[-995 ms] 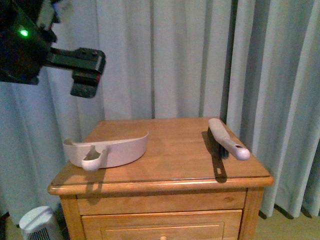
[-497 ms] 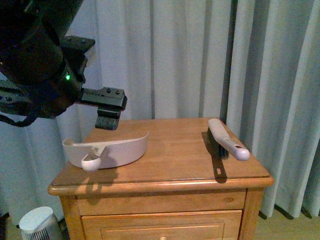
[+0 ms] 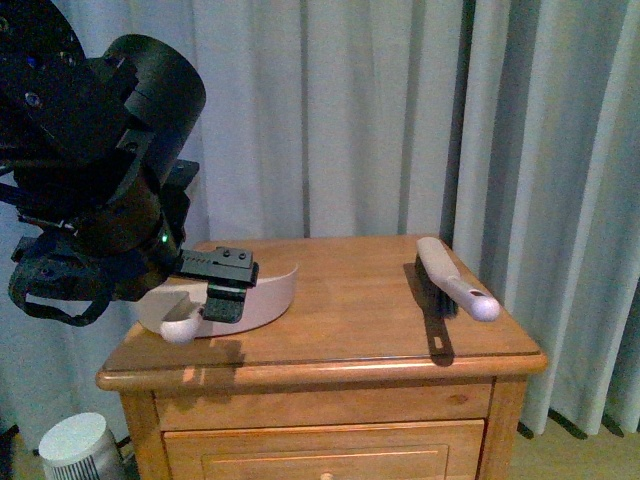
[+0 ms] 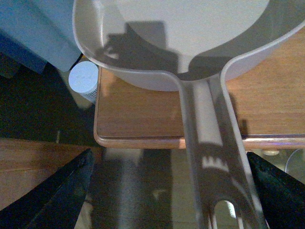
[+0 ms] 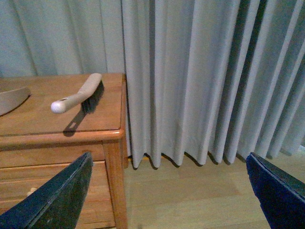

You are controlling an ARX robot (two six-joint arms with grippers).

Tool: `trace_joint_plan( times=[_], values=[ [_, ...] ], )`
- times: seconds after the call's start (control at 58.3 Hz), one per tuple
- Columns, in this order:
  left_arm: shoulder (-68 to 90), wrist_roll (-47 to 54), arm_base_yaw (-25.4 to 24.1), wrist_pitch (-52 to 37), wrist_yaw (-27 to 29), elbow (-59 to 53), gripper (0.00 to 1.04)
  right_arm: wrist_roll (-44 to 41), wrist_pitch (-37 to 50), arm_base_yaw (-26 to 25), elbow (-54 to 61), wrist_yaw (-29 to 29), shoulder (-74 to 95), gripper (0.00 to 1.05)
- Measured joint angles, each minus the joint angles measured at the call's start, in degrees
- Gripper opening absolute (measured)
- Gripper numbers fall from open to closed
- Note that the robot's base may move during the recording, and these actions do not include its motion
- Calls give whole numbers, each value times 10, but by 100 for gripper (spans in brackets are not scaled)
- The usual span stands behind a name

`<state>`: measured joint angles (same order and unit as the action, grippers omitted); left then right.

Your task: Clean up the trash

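Observation:
Raised walls (image 3: 270,299) are curving around the scoop's back, so I expect the dustpan (image 3: 155,308) to keep the trash cradled near its handle when I carry it.
The trash is out of view in every frame. A beige dustpan (image 3: 270,290) lies on the left of the wooden nightstand (image 3: 350,350), and a beige hand brush (image 3: 455,278) lies on the right. My left gripper (image 3: 222,285) hangs low over the dustpan's handle end. In the left wrist view it (image 4: 169,191) is open, and the dustpan handle (image 4: 209,157) runs between its fingers, right up against the right-hand one. My right gripper (image 5: 169,191) is open and empty above the floor, to the right of the nightstand; the brush (image 5: 78,95) shows in that view.
Grey curtains (image 3: 400,120) hang behind and to the right of the nightstand. A small white round appliance (image 3: 75,450) stands on the floor at its left front corner. A drawer front (image 3: 320,455) sits below the top. Wood floor (image 5: 190,191) lies to the right.
My left arm has swung down from high at the left to just above the dustpan's handle. The dustpan and brush have not moved.

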<state>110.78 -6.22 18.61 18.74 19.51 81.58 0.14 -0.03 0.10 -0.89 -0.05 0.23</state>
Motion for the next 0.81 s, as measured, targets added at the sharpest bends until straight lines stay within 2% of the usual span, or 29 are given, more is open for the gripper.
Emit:
trace_joint_plan(
  times=[0.806],
  values=[
    [21, -2, 14, -16, -6, 7, 97, 0, 0, 0, 0, 0, 0, 97]
  ],
)
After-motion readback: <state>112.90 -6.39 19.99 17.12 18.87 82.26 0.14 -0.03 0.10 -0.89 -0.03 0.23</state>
